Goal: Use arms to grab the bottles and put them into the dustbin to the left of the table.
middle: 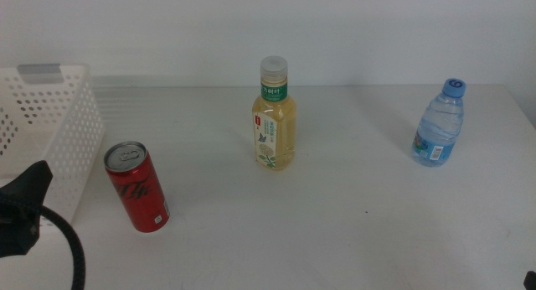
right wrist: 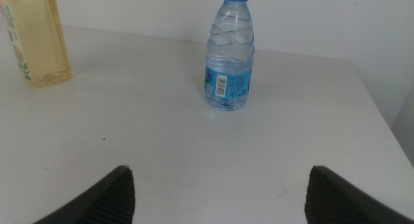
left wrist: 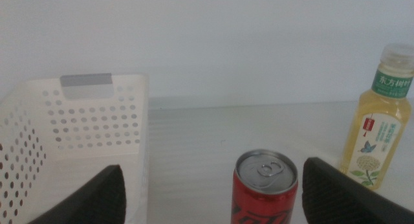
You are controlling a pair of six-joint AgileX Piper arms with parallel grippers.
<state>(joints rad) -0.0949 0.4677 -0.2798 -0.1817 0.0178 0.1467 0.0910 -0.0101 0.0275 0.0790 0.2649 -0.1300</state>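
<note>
My left gripper's fingers are facing the dustbin's side (middle: 75, 156) and are off-centre from the red soda can. I should lower them and centre them around the can's body (middle: 141, 194) before they close.
The pale-yellow tea bottle (middle: 275, 118) stands upright mid-table, also visible in the left wrist view (left wrist: 378, 130) and the right wrist view (right wrist: 35, 39). A clear water bottle (middle: 439, 126) with a blue cap stands at the far right (right wrist: 229, 56). The red soda can (middle: 138, 187) stands beside the white dustbin (middle: 50, 131). My left gripper (middle: 29, 198) sits high at the left, open, its jaws (left wrist: 213, 167) wide apart in front of the can (left wrist: 265, 185) and holding nothing. My right gripper (right wrist: 218, 173) is open and empty, well short of the water bottle.
The white perforated dustbin (left wrist: 84, 120) has a grey tab on its rim and lies just left of the can. A black cable (middle: 71, 248) loops by the left gripper. The table's right edge (right wrist: 381, 114) runs close to the water bottle.
</note>
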